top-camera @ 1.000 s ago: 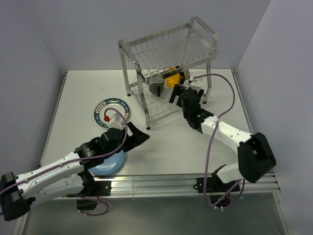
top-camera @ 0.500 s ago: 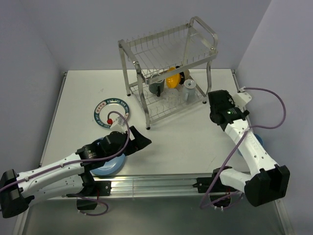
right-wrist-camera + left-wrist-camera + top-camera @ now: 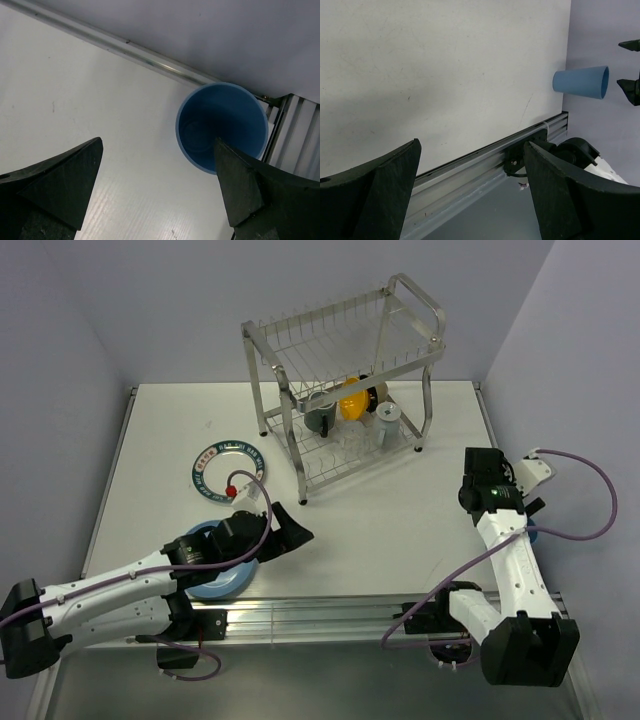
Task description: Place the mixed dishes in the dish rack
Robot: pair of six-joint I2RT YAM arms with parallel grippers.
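Note:
Next, I lift the blue cup point(image 3: 200, 135) by the cup's rim point(image 3: 178, 125) with my right gripper and pass my left gripper the cup's base, as the cup stands rim-up beyond my left gripper's reach.
The dish rack point(image 3: 345, 360) stands at the back of the table. Its lower shelf holds a dark mug point(image 3: 322, 418), an orange bowl point(image 3: 352, 400), a clear glass point(image 3: 357, 440) and a pale grey-blue mug point(image 3: 388, 420). The green-rimmed white plate point(image 3: 225, 462) lies flat on the table. A light blue plate point(image 3: 215, 578) lies partly under my left arm. A blue cup point(image 3: 221, 127) stands upright at the table's right edge, mostly hidden in the top view. My right gripper point(image 3: 159, 142) hangs open just above it. My left gripper point(image 3: 290, 530) is open and empty over bare table.
A metal rail point(image 3: 340, 615) runs along the table's near edge. Grey walls close in the left and right sides. The right arm's purple cable point(image 3: 590, 510) loops out past the right table edge. In the left wrist view the blue cup point(image 3: 581, 82) shows far off.
My right gripper has drawn back from the rack's lower shelf and swung right to the blue cup. The pale mug now shows on the shelf. My left arm has shifted slightly to the right.

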